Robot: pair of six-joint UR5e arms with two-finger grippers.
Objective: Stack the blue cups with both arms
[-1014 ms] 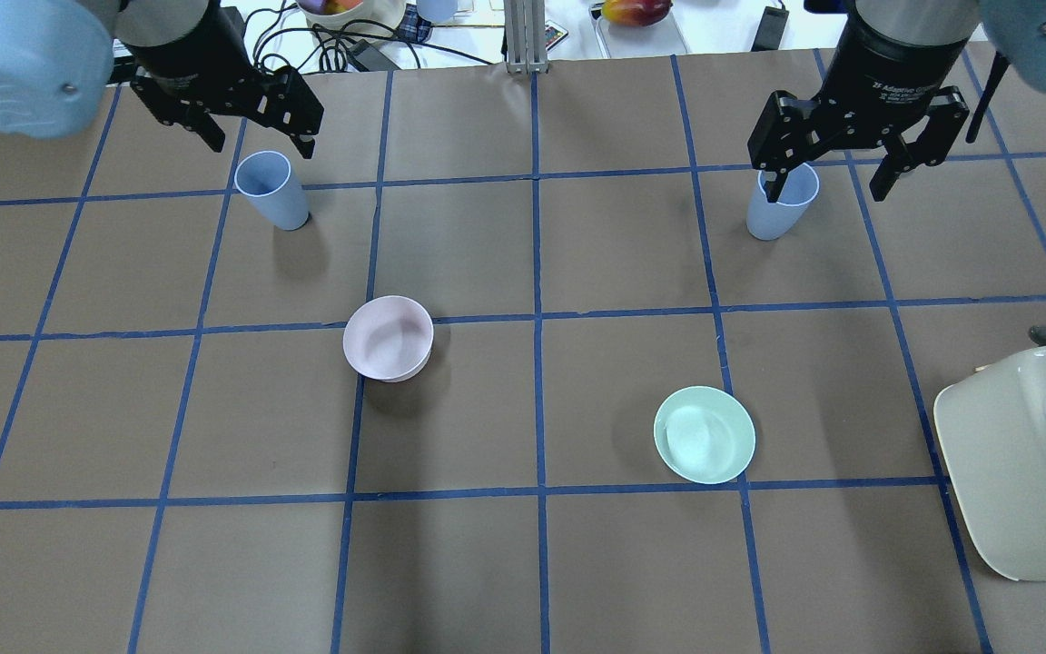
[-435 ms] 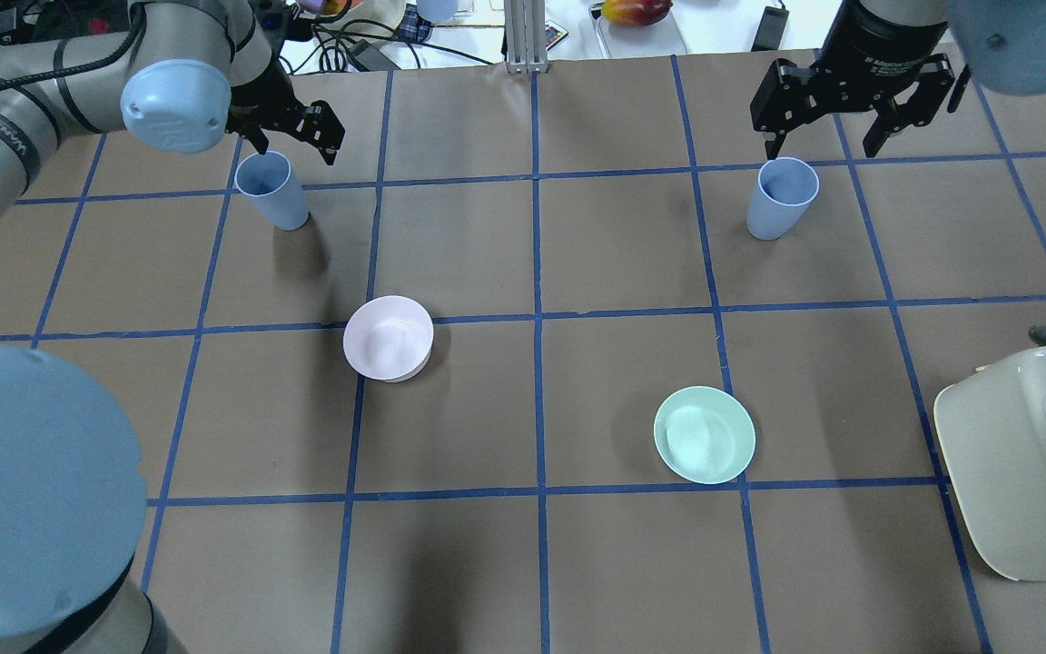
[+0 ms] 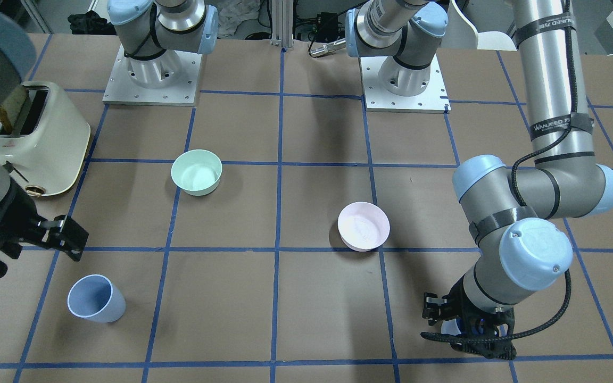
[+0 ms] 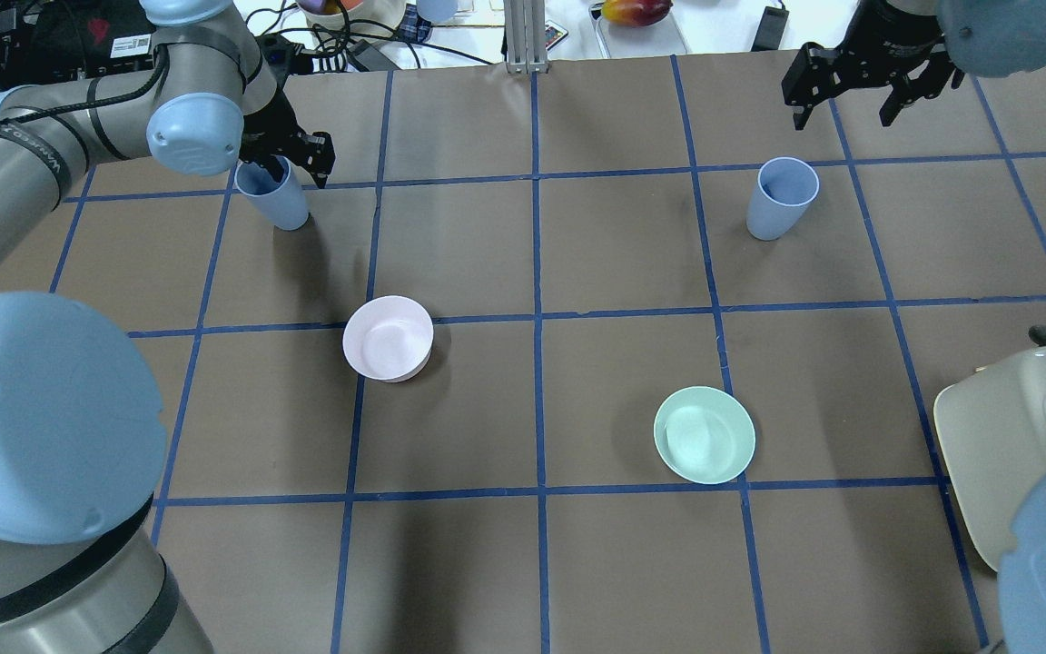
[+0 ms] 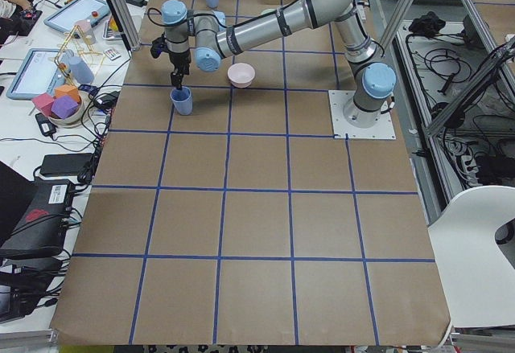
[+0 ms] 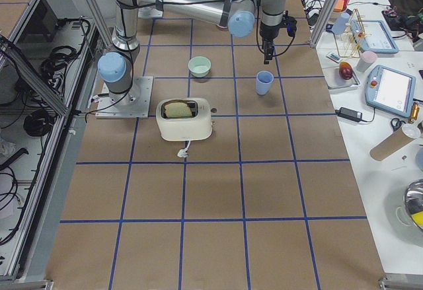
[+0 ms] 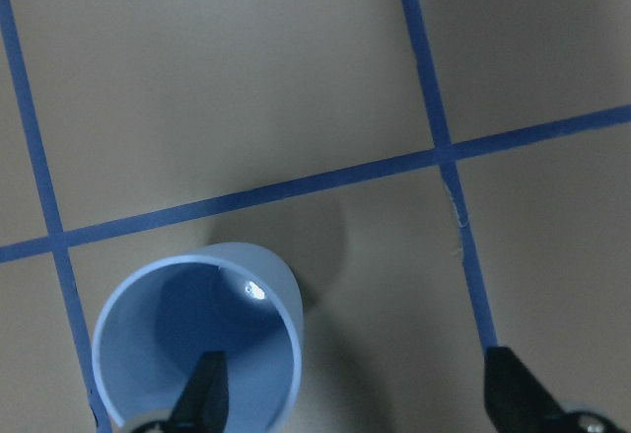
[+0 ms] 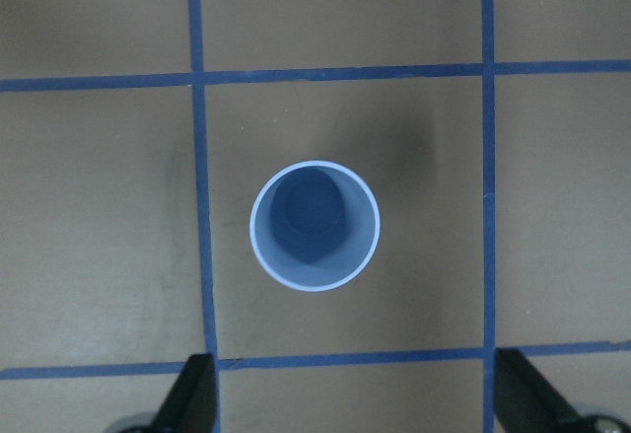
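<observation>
The blue cup [image 3: 97, 299] tapers from a wide opening to a smaller base [image 8: 309, 204], so I expect it to slide deep into the other blue cup as I lower it.
Two blue cups stand upright on the table. The left cup [image 4: 276, 202] sits under my left gripper [image 4: 290, 169]. In the left wrist view the left cup [image 7: 197, 339] has one fingertip [image 7: 207, 394] inside its mouth and the other fingertip [image 7: 513, 398] outside, well apart, so the gripper is open. The right cup [image 4: 782, 198] stands alone. My right gripper [image 4: 845, 107] is open and empty, above and beyond it. The right wrist view looks straight down into the right cup [image 8: 315, 226]. In the front view the left cup is mostly hidden behind my left gripper [image 3: 466, 332].
A pale pink bowl [image 4: 388, 338] stands left of centre. A mint-green bowl [image 4: 704, 434] stands right of centre. A cream toaster [image 4: 1013, 454] sits at the near right edge. Cables and clutter lie past the table's far edge.
My left gripper has come down onto the left cup, one finger now inside its mouth. My right gripper has moved down and back from the right cup. Both cups stayed put.
</observation>
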